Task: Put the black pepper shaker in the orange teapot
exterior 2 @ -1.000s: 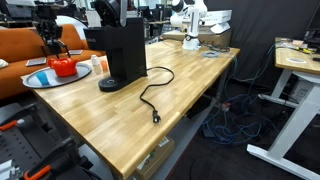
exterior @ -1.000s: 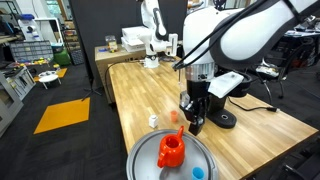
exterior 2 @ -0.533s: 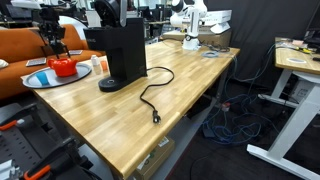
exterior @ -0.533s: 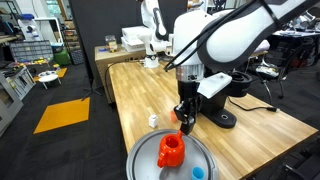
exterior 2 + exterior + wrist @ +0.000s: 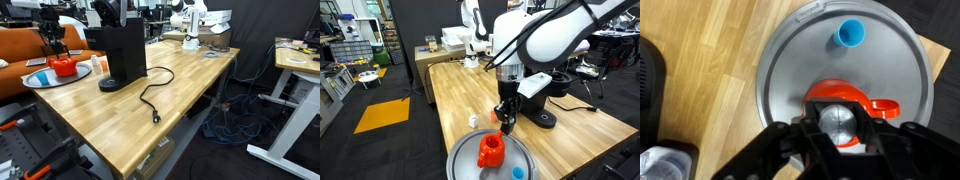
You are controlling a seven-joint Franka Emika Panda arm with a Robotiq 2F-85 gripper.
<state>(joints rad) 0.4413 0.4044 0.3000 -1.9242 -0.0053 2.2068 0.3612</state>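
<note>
Next, I move the black pepper shaker toward the teapot's handle and centre it over the teapot's opening (image 5: pixel 492 142) before lowering, because it hangs toward the orange teapot's spout.
In the wrist view my gripper (image 5: pixel 838 132) is shut on the black pepper shaker (image 5: pixel 836 120), whose round pale top faces the camera. It hangs right over the orange teapot (image 5: pixel 843 92), which stands on a round grey tray (image 5: pixel 790 55). Most of the teapot's opening is hidden behind the shaker. In both exterior views the gripper (image 5: pixel 505 117) (image 5: pixel 55 45) is just above the teapot (image 5: pixel 491 151) (image 5: pixel 63 68).
A small blue object (image 5: pixel 850 35) (image 5: pixel 518 172) lies on the tray. A clear-and-white shaker (image 5: pixel 473 121) (image 5: pixel 662 160) stands on the wooden table beside the tray. A black coffee maker (image 5: pixel 125 50) and its cable (image 5: pixel 150 100) stand close by.
In the first half second my gripper moved sideways with the shaker, towards the teapot and over it. Since then nothing has visibly moved.
</note>
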